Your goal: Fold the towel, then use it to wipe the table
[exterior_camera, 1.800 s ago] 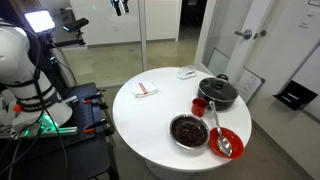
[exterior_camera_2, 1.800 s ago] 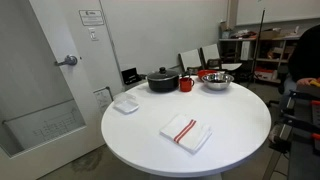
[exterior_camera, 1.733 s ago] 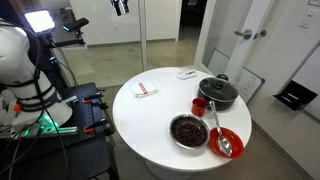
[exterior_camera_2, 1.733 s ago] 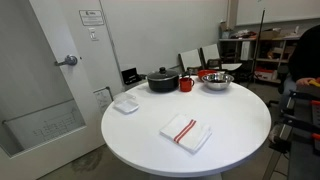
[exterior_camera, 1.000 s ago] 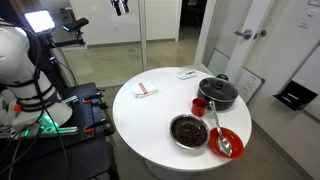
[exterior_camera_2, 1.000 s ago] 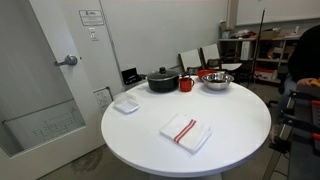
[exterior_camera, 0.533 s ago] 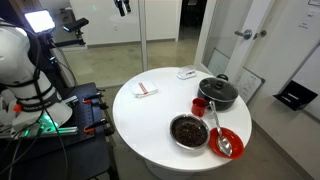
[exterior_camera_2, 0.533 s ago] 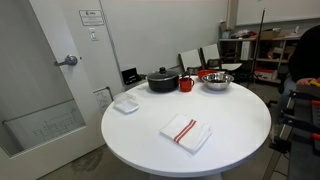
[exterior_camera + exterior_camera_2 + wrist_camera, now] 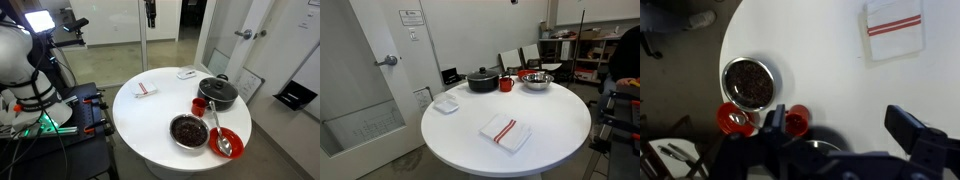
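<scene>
The towel is far from my gripper above the pot side (image 9: 217,90), so I should swing the gripper over the towel and turn its fingers across the red stripes (image 9: 505,130).
The towel (image 9: 146,90) is white with red stripes and lies flat on the round white table (image 9: 160,115). It shows in both exterior views (image 9: 505,131) and at the top right of the wrist view (image 9: 893,27). My gripper (image 9: 151,12) hangs high above the table, far from the towel. In the wrist view its jaws (image 9: 845,135) are spread wide with nothing between them, over the pot side of the table.
A black pot (image 9: 217,93), a red cup (image 9: 199,105), a bowl with dark contents (image 9: 189,131) and a red bowl with a spoon (image 9: 226,142) stand on one side of the table. A small white cloth (image 9: 446,103) lies near the edge. A door (image 9: 370,80) stands beside the table.
My gripper has moved sideways high above the table, from over the far edge toward the table's middle. The towel and dishes have not moved.
</scene>
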Available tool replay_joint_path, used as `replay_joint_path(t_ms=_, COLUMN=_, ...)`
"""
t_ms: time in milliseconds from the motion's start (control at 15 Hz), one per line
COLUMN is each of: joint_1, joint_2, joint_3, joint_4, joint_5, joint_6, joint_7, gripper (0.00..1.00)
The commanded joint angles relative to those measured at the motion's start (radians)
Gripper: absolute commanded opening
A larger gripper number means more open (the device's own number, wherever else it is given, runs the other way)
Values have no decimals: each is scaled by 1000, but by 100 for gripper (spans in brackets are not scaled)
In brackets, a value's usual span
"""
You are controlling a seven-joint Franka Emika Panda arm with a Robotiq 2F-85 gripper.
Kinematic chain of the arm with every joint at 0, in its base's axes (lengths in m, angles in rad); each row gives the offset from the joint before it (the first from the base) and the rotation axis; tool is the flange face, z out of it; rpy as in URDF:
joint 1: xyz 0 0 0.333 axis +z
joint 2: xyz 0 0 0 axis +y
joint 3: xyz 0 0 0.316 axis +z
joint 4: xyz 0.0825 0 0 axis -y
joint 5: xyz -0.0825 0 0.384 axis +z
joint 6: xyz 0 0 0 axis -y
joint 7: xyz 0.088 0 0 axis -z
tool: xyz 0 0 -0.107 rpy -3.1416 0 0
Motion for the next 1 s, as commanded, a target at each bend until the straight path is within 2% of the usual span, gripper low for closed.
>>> replay_joint_path(t_ms=0, joint_1=0, joint_2=185, joint_3=-74, joint_4=162, joint_5=29, joint_6=-98, joint_7=59, gripper=100)
replay_joint_path(t_ms=267, joint_1=17, joint_2=295, joint_3=-126, joint_4=260, joint_5=173, joint_6=-227, joint_7=65, gripper=100)
replay_joint_path(t_ms=467, joint_1=30, joint_2=367, joint_3=-147, joint_4=326, joint_5=248, joint_6=-320, joint_7=162, gripper=100)
replay_joint_path(t_ms=800, joint_1=60, joint_2=429, joint_3=-133, joint_4=377, joint_5=465, joint_6=-500, joint_7=204, gripper=100)
replay_joint_path(t_ms=867, joint_1=71, joint_2=447, joint_3=-136, joint_4=385, joint_5=505, joint_6=-520, joint_7=254, gripper=100)
replay_joint_path(t_ms=933, joint_1=94, joint_2=449, joint_3=-140, joint_4=370, joint_5=516, joint_6=-467, joint_7=331, gripper=100)
